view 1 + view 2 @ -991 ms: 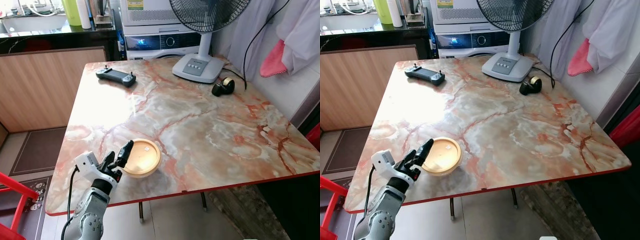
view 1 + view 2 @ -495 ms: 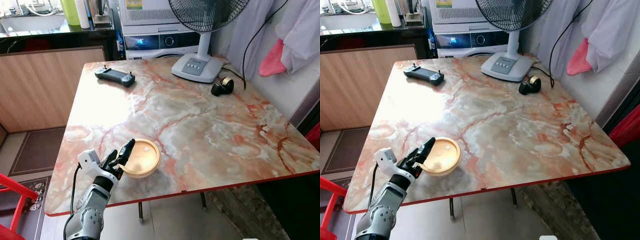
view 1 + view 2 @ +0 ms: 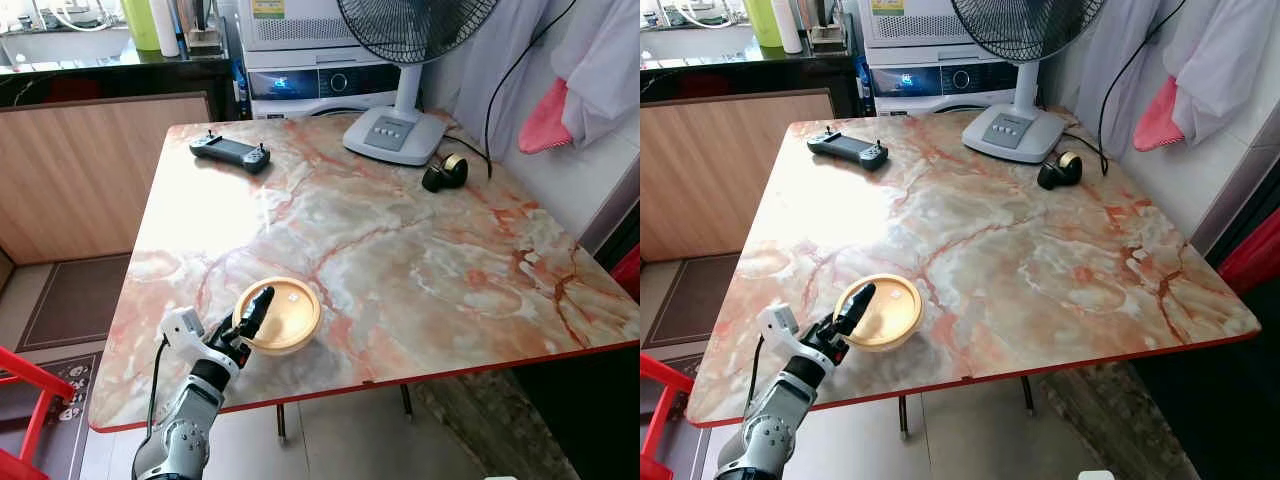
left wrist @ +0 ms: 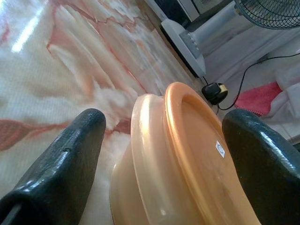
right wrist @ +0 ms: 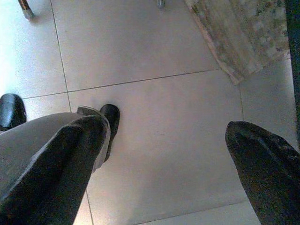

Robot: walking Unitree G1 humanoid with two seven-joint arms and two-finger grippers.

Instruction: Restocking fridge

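I expect the orange lid (image 3: 285, 314) to stay on when I lift and carry the container, because it sits tight along the container's rim (image 4: 165, 125).
A round tan container with an orange lid (image 3: 288, 314) sits near the front left of the marble table (image 3: 420, 260). My left gripper (image 3: 249, 317) is open at the container's left side, one black finger lying over the lid's edge. In the left wrist view the container (image 4: 187, 154) stands between the two spread fingers (image 4: 65, 159), rim close to the camera. My right gripper (image 5: 166, 129) hangs idle and open above the tiled floor.
A fan base (image 3: 395, 133), a black handheld controller (image 3: 232, 152) and a small black-and-gold object (image 3: 446, 172) stand at the table's far side. A red frame (image 3: 30, 400) is low at the left. A person's grey leg and black foot (image 5: 110, 117) are on the floor.
My left gripper has lowered slightly at the container's left rim, its fingers straddling the container. The container has not moved.
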